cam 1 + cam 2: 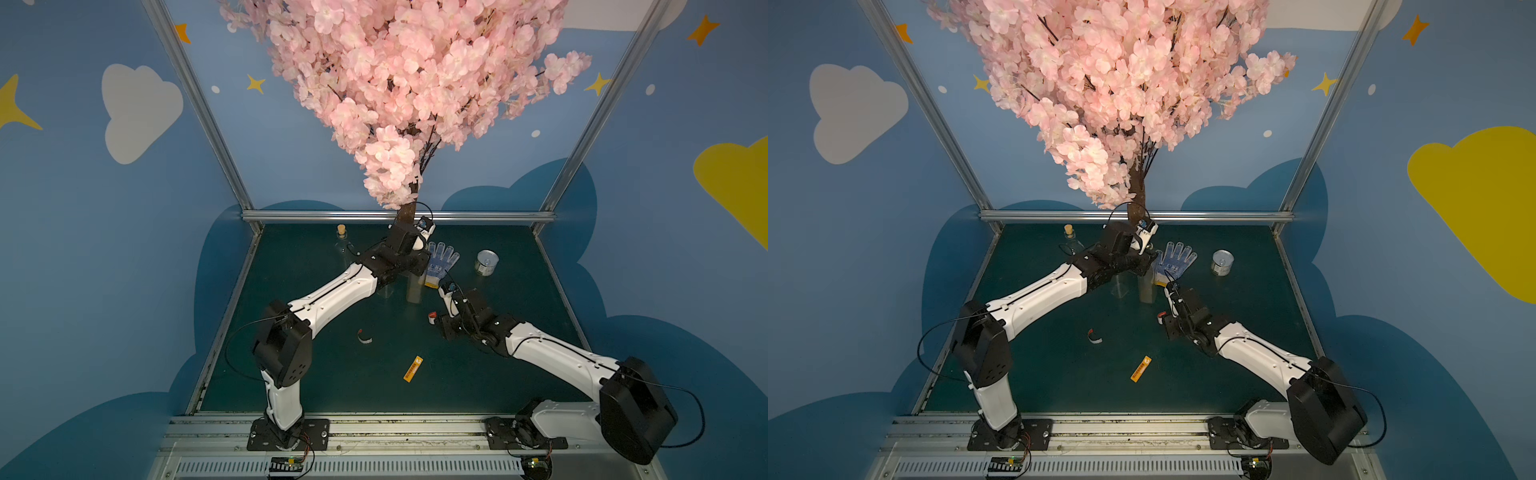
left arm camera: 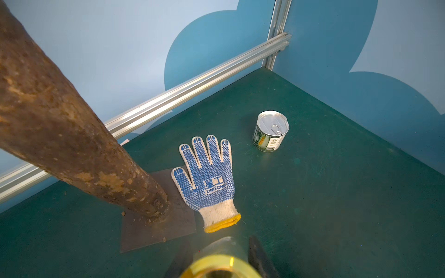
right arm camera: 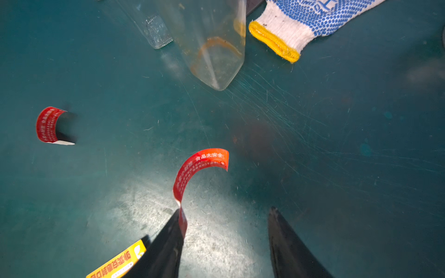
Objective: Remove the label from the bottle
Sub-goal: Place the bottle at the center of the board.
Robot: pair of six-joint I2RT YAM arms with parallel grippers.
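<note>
My right gripper is open with the red label strip stuck to its finger, so next my left gripper lets go of the bottle and pulls the label strip off.
A clear bottle stands upright mid-table, its sides bare with yellowish smears. My left gripper comes down from above and is shut on the bottle's yellow-tinted top. My right gripper hovers low over the table in front of the bottle, jaws open. A curled red label strip clings to one of its fingers and arches up, free of the bottle. A second red label piece lies on the table.
A yellow-orange label strip lies nearer the front. A blue-dotted work glove and a tin can lie behind right. The tree trunk on its metal plate, a corked glass bottle and a second clear glass bottle stand near the bottle.
</note>
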